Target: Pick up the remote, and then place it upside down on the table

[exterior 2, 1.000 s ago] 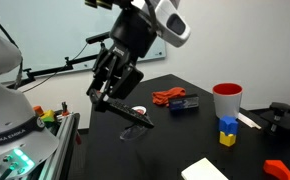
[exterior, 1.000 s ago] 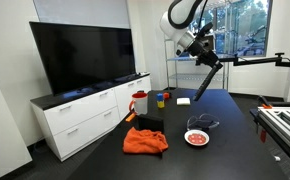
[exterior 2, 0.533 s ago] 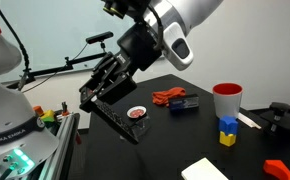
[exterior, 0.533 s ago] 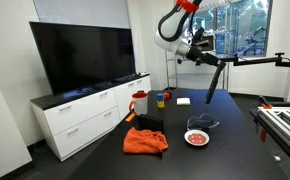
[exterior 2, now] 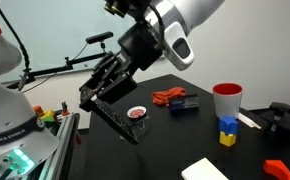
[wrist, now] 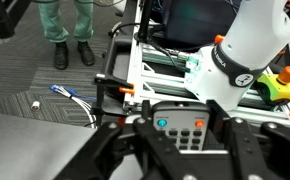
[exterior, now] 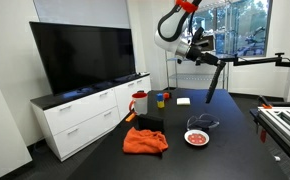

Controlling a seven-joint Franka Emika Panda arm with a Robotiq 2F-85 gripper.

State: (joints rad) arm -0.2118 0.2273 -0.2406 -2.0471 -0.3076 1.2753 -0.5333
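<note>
The remote [exterior: 215, 84] slopes steeply down from my gripper, high above the table. So I should tilt my gripper toward level as I lower it near the small flat white rectangle [exterior 2: 202, 170].
My gripper [exterior: 207, 62] is shut on the remote [exterior: 214, 82], a long slim black bar that hangs down from the jaws high above the black table [exterior: 230, 125]. In an exterior view the gripper [exterior 2: 97, 93] holds the remote [exterior 2: 117, 122] slanting down over the table. In the wrist view the remote [wrist: 183, 125] sits between the two fingers [wrist: 183, 140], its dark and coloured buttons facing the camera.
On the table lie an orange cloth [exterior: 145, 141], a red-and-white dish [exterior: 196, 137], a small flat white rectangle [exterior: 183, 100], a red cup [exterior 2: 226, 100] and coloured blocks [exterior 2: 226, 131]. A white cabinet [exterior: 85, 115] with a TV stands beside it. A metal frame [exterior: 282, 125] flanks it.
Over the last second the arm turned the remote slightly, swinging it to a steeper slant. No change over the last half second.
</note>
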